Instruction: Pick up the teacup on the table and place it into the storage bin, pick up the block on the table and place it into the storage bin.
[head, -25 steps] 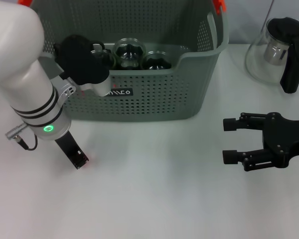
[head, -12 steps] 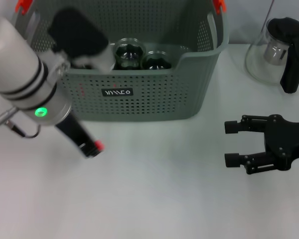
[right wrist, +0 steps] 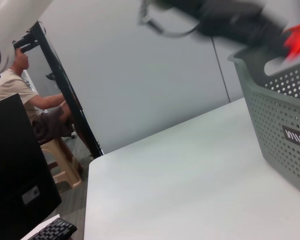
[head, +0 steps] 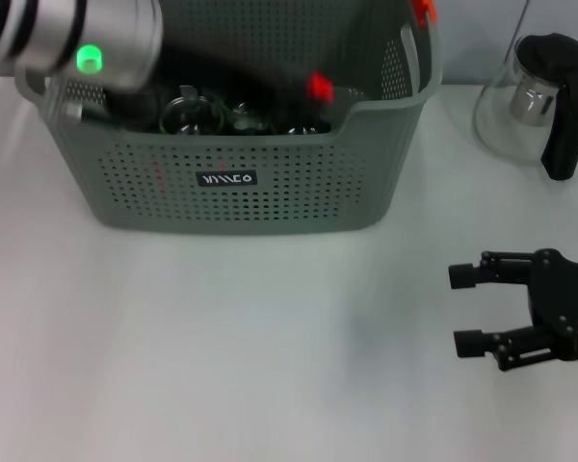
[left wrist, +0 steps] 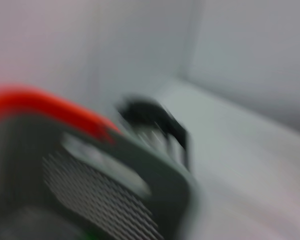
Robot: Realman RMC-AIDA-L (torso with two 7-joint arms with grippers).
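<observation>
The red block (head: 320,87) is over the storage bin's opening (head: 270,53), behind its front rim, so the robot's left gripper keeps going into the storage bin and lets go of the block there.
The grey-green storage bin (head: 241,188) stands at the back of the table, its perforated wall also in the right wrist view (right wrist: 285,120). Inside it lie glass teacups (head: 188,117). A red block shows at the tip of my left gripper. My left arm (head: 87,34) sweeps over the bin's left rim, smeared by motion. The dark left gripper reaches across the bin's opening and holds a red block at its tip. My right gripper (head: 462,310) hovers open and empty over the table at the right, well clear of the bin.
A glass teapot with a black lid and handle (head: 544,101) stands at the back right, close to the bin's orange clip (head: 422,10). White table (head: 222,366) spreads in front of the bin. A seated person (right wrist: 25,95) is beyond the table's far edge.
My left arm has swung up from the table in front of the bin's left corner to over the bin. The right gripper has drifted slightly right and toward me.
</observation>
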